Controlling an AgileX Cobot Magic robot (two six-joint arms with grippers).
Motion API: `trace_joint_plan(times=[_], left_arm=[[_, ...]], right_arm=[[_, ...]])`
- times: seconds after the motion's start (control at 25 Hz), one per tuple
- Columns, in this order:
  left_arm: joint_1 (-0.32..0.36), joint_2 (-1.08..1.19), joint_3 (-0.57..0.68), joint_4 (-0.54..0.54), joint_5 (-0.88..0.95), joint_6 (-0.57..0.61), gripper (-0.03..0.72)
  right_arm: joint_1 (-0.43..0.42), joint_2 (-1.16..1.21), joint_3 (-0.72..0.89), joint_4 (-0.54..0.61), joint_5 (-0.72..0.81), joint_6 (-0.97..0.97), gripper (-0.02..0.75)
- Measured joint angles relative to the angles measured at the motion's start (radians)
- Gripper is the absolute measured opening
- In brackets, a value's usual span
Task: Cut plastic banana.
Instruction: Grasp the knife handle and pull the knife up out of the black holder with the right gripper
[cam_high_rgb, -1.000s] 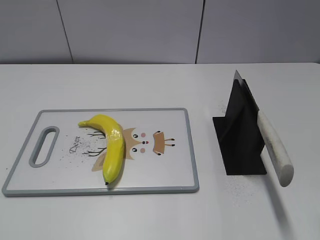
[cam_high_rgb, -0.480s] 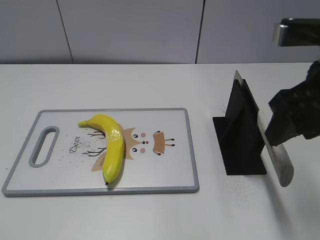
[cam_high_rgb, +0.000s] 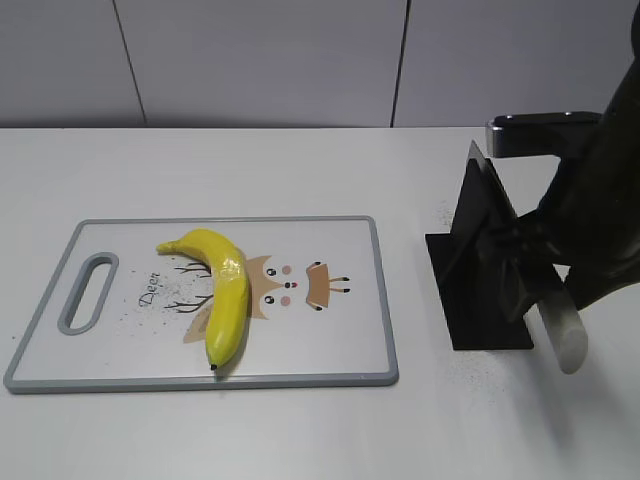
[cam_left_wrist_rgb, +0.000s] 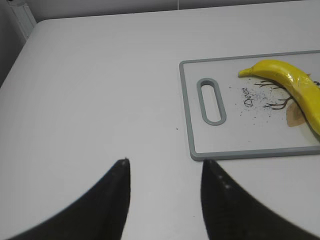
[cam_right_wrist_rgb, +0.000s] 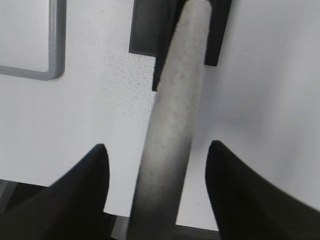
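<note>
I should expect a wide hidden blade when I lift the knife (cam_high_rgb: 562, 325) out, because only a thin grey edge (cam_high_rgb: 481, 160) shows above the black stand.
The yellow plastic banana (cam_high_rgb: 222, 290) lies on the white cutting board (cam_high_rgb: 330, 330), left of its middle; it also shows in the left wrist view (cam_left_wrist_rgb: 295, 85). A knife with a pale speckled handle (cam_high_rgb: 562, 335) rests in a black stand (cam_high_rgb: 480, 270). My right gripper (cam_high_rgb: 525, 285) is open, its fingers on either side of the knife handle (cam_right_wrist_rgb: 175, 120) without touching it; the gripper shows in the right wrist view (cam_right_wrist_rgb: 157, 150). My left gripper (cam_left_wrist_rgb: 165, 162) is open and empty over bare table, left of the board's handle hole (cam_left_wrist_rgb: 211, 100).
The board's grey rim (cam_left_wrist_rgb: 186, 115) lies just right of my left gripper. The black stand's base (cam_right_wrist_rgb: 145, 30) sits on the white table near the board's corner (cam_right_wrist_rgb: 50, 70). A grey wall runs behind the table.
My right arm has come in from the right and moved down over the knife, so its open fingers now straddle the handle. The banana, board and knife have not moved.
</note>
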Motion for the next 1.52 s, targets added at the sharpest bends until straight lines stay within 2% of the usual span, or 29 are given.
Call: trace_joint_plan(times=[0.12, 0.28, 0.64, 1.28, 1.44, 1.52], left_arm=[[0.0, 0.0, 0.0, -0.001, 0.0, 0.0, 0.445], [0.0, 0.0, 0.0, -0.001, 0.0, 0.0, 0.445], [0.0, 0.0, 0.0, -0.002, -0.001, 0.0, 0.445], [0.0, 0.0, -0.001, -0.003, -0.005, 0.0, 0.445], [0.0, 0.005, -0.023, -0.007, -0.074, 0.0, 0.445], [0.0, 0.034, -0.029, -0.007, -0.135, 0.0, 0.468]], right_arm=[[0.0, 0.027, 0.0, 0.003, -0.003, 0.021, 0.365], [0.0, 0.035, 0.0, 0.005, -0.004, 0.052, 0.16], [-0.001, 0.009, 0.0, 0.014, -0.005, 0.066, 0.16], [0.001, -0.299, -0.024, 0.019, 0.0, 0.126, 0.16], [0.001, -0.283, -0.099, 0.024, 0.006, 0.037, 0.16], [0.001, -0.253, -0.154, 0.026, 0.017, -0.033, 0.16]])
